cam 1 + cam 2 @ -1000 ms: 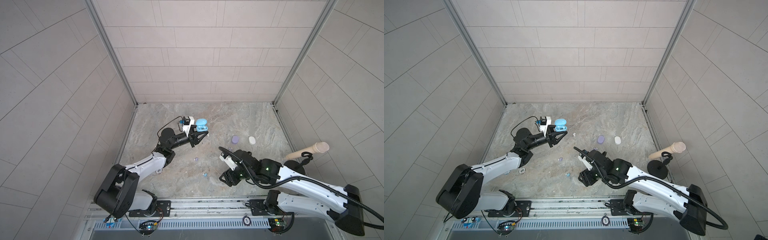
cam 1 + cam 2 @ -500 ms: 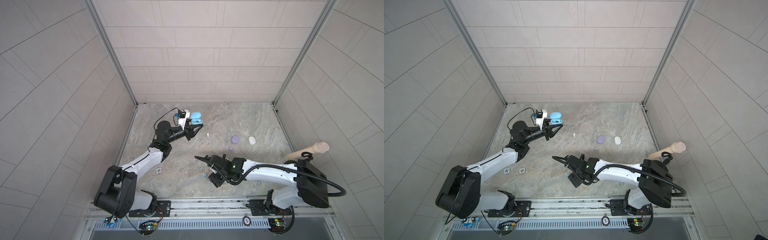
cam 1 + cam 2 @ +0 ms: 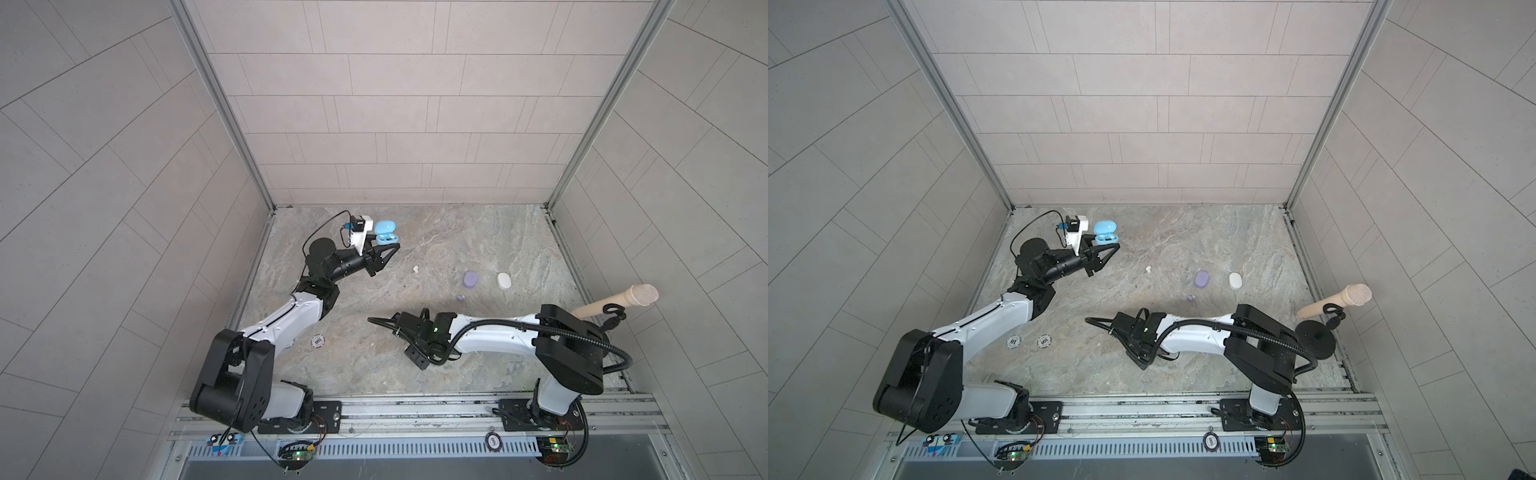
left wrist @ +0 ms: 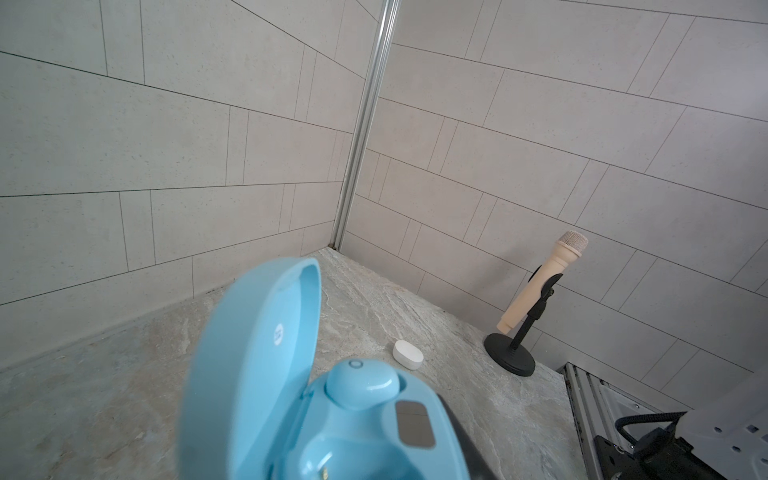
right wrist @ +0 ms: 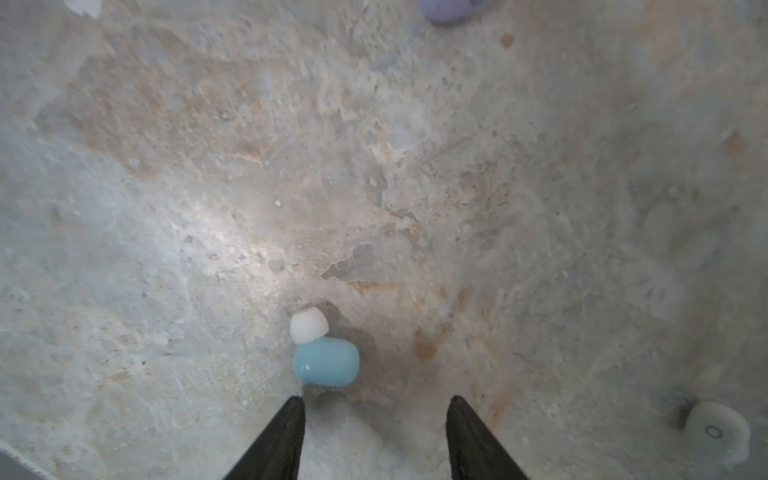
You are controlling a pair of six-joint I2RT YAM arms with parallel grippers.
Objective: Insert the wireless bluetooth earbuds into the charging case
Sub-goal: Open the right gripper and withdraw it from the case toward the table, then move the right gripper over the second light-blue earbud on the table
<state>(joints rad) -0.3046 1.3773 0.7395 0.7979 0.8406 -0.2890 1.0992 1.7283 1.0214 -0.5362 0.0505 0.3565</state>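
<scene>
The light blue earbud (image 5: 326,362) lies crosswise past the end of one finger of the robot's right gripper, so the robot should back away, turn the wrist and straddle the earbud along its long sides (image 5: 329,380).
My left gripper (image 3: 392,245) is shut on the light blue charging case (image 3: 385,237), holding it above the floor at the back left with its lid open. In the left wrist view one light blue earbud (image 4: 360,384) sits in the case (image 4: 257,374) beside an empty socket. My right gripper (image 5: 374,405) is open, low over the floor. A second light blue earbud (image 5: 326,361) with a white tip lies just beyond its fingertips (image 5: 296,411), outside the gap. In both top views the right arm (image 3: 490,338) hides that earbud.
A lilac case (image 3: 470,279) and a white case (image 3: 503,281) lie mid-right, with a lilac earbud (image 3: 460,298) and a white earbud (image 3: 415,269) near them. Another white earbud (image 5: 717,432) lies beside the right gripper. A microphone on a stand (image 3: 615,301) is at the right wall. Poker chips (image 3: 1044,341) lie front left.
The left gripper carried the case a little toward the back left. The right arm stretched out low and shifted left over the blue earbud, and its jaws narrowed somewhat.
</scene>
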